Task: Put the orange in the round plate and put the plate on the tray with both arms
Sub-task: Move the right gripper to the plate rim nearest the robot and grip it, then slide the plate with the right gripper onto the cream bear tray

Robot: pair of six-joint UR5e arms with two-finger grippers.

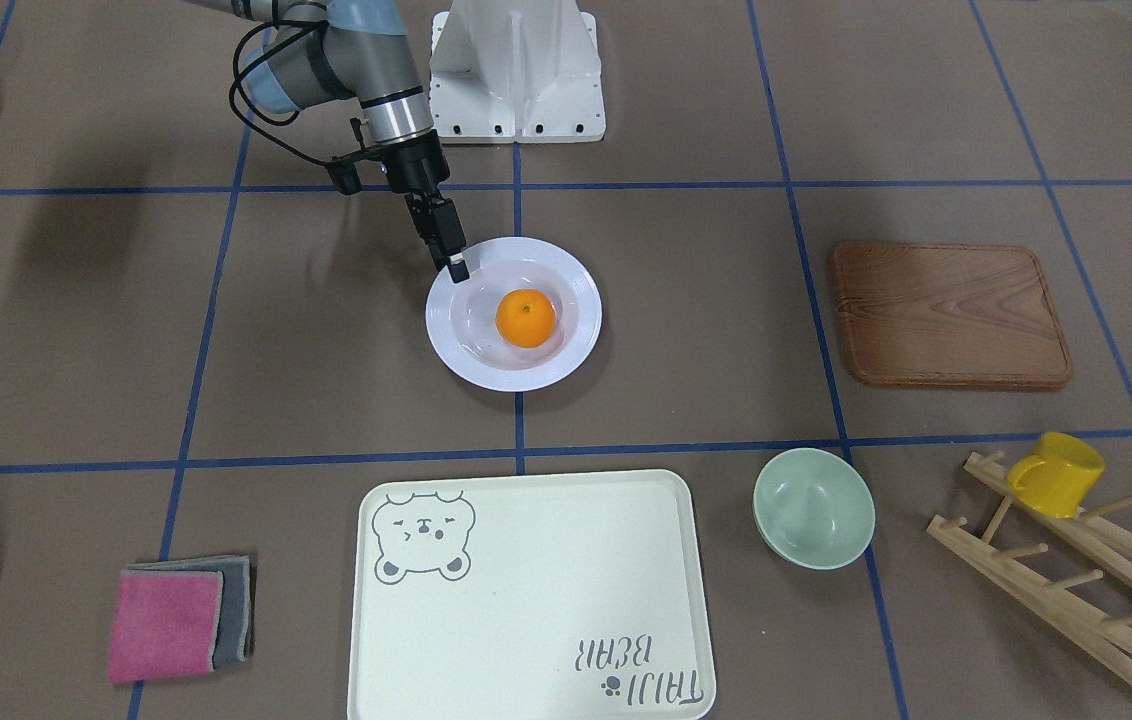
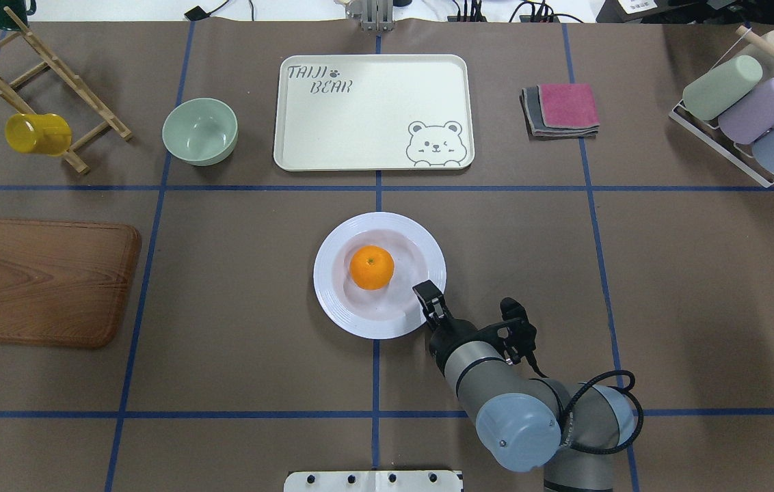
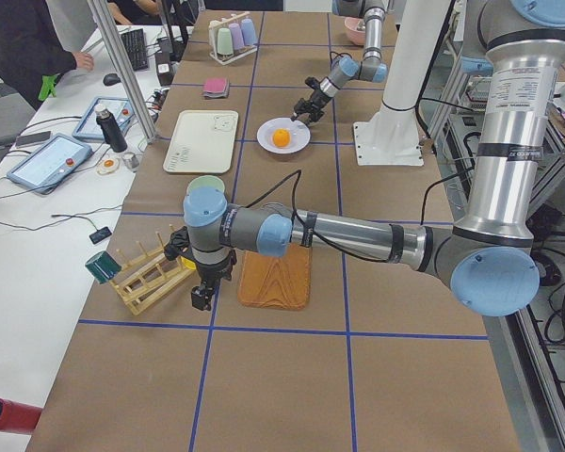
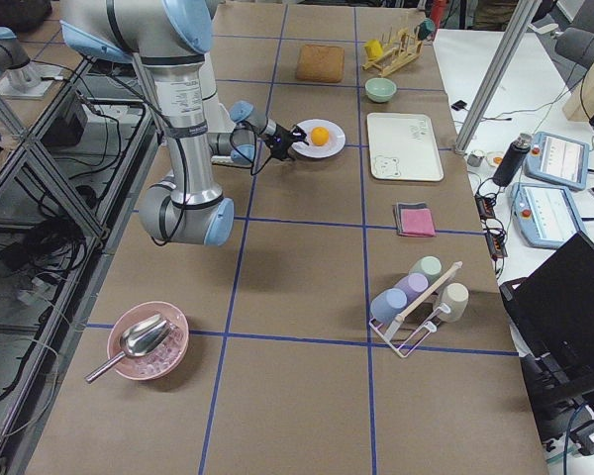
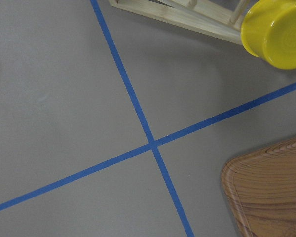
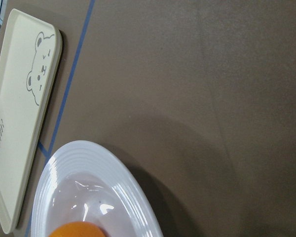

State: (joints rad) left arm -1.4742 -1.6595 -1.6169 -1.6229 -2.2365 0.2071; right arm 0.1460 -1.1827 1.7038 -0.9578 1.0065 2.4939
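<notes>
My right gripper is still open at the plate's rim, with the orange in the plate's sunken centre (image 1: 526, 319). It should grip the rim next, then carry the plate until the plate rests on the clear cream tray (image 1: 532, 598).
The orange (image 1: 525, 317) lies in the sunken centre of the white round plate (image 1: 466, 360), which stands mid-table. My right gripper (image 1: 457, 268) reaches down at a slant to the plate's rim on the robot's side. Its upper finger (image 2: 428, 292) lies over the rim and hides the lower one, so I cannot tell whether it is open or shut. The cream tray (image 1: 546, 600) with the bear drawing lies beyond the plate, with nothing on it. My left gripper (image 3: 201, 298) hangs high near the wooden rack, seen only in the exterior left view, so I cannot tell its state.
A pale green bowl (image 1: 813, 507) sits beside the tray. A brown wooden board (image 1: 948, 313) and a wooden rack (image 1: 1076, 590) with a yellow mug (image 1: 1056, 474) lie on my left side. Folded pink and grey cloths (image 1: 176, 620) and a cup rack (image 2: 746, 109) are on my right side.
</notes>
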